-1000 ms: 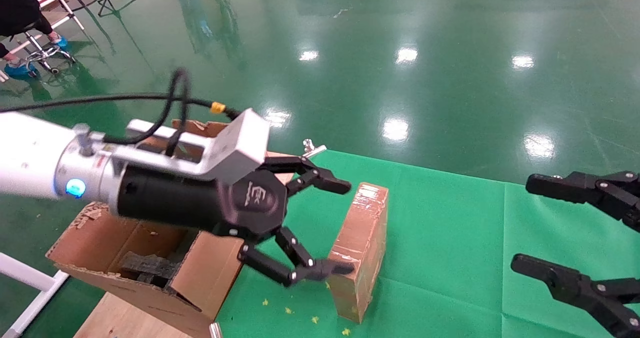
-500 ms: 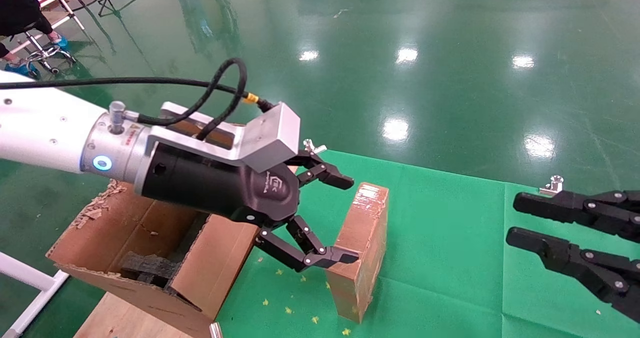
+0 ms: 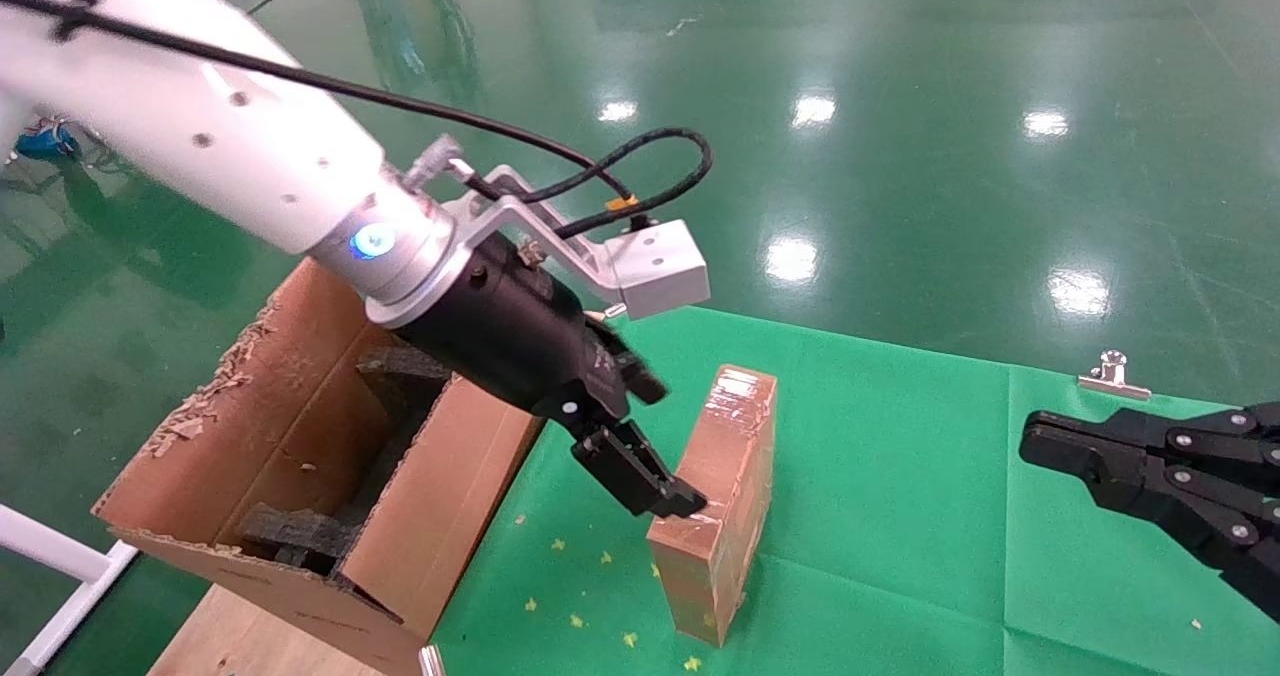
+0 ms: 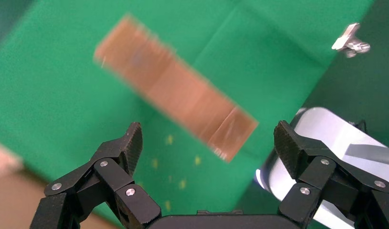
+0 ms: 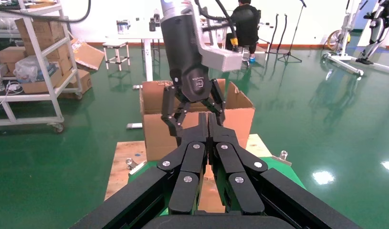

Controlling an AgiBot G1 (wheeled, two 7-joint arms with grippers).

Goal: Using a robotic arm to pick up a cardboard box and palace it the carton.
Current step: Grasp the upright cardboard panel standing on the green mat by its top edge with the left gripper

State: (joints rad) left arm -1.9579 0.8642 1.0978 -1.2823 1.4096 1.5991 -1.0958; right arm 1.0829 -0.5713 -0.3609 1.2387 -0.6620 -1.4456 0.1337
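Observation:
My gripper will lower the cardboard box [image 3: 727, 478], and the box will sink upright below the carton's rim, because a long gap [image 3: 363, 454] runs between the black foam pieces.
The cardboard box [image 3: 722, 496], slim, brown and tape-wrapped, stands on its long edge on the green cloth [image 3: 900, 536]. My left gripper [image 3: 672, 448], on the white robotic arm [image 3: 230, 146] with its blue light, points down over the box's near end, open and empty. In the left wrist view the box [image 4: 175, 90] lies beyond the spread gripper [image 4: 209, 143], apart from it. The carton [image 3: 300, 456] with torn flaps and black foam stands left of the cloth. My right gripper [image 3: 1040, 446] is shut and empty at the right; it also shows in the right wrist view [image 5: 207, 119].
A metal clip [image 3: 1113, 374] holds the cloth's far edge. A wooden board [image 3: 240, 641] lies under the carton. The right wrist view shows the left gripper [image 5: 192, 105] before the carton [image 5: 235, 117], and shelving [image 5: 35, 57] and a seated person [image 5: 245, 24] far behind.
The left arm has swung up and tipped its gripper down, from beside the box to above its near end. The right gripper has gone from open to shut.

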